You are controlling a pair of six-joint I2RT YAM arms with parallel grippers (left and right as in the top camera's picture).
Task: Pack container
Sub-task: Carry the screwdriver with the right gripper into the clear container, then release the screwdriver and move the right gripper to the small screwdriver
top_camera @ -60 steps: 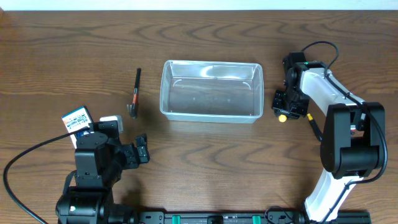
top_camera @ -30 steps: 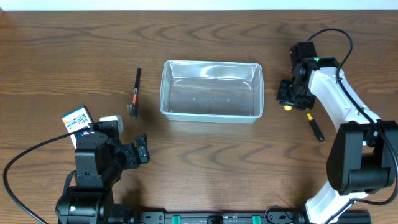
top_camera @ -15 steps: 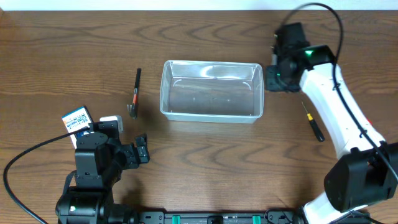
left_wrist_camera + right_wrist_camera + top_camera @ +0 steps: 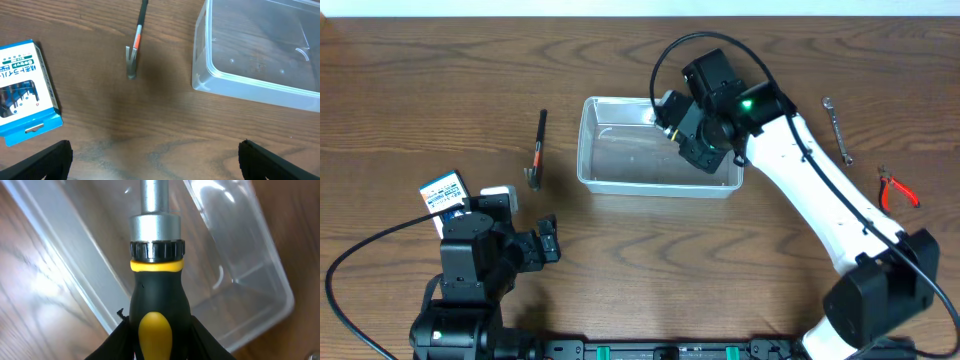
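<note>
My right gripper should carry on moving the black-and-yellow tool (image 4: 672, 133) down until it is near the tub's bottom (image 4: 655, 168), then let go, because the tool hangs between the tub's sides over the empty bottom.
The container (image 4: 660, 188) is a clear rectangular tub at the table's centre; it also shows in the left wrist view (image 4: 250, 87) and the right wrist view (image 4: 245, 275). It looks empty. My right gripper (image 4: 688, 128) hangs over the tub's right half. In the right wrist view it (image 4: 157, 342) is shut on a tool with a black-and-yellow handle (image 4: 156, 300) and a silver collar, its shaft pointing over the tub. My left gripper (image 4: 550, 240) is open and empty above bare wood near the front left, its fingertips (image 4: 55, 160) wide apart.
A small black-and-orange hand tool (image 4: 538, 150) lies left of the tub, also in the left wrist view (image 4: 136, 42). A blue-and-white box (image 4: 445, 193) lies at the left. A wrench (image 4: 837, 130) and red-handled pliers (image 4: 898, 190) lie at the right.
My right arm has swung left from the table right of the tub to above the tub, carrying the tool. The wrench and pliers have come into view. The left arm has not moved.
</note>
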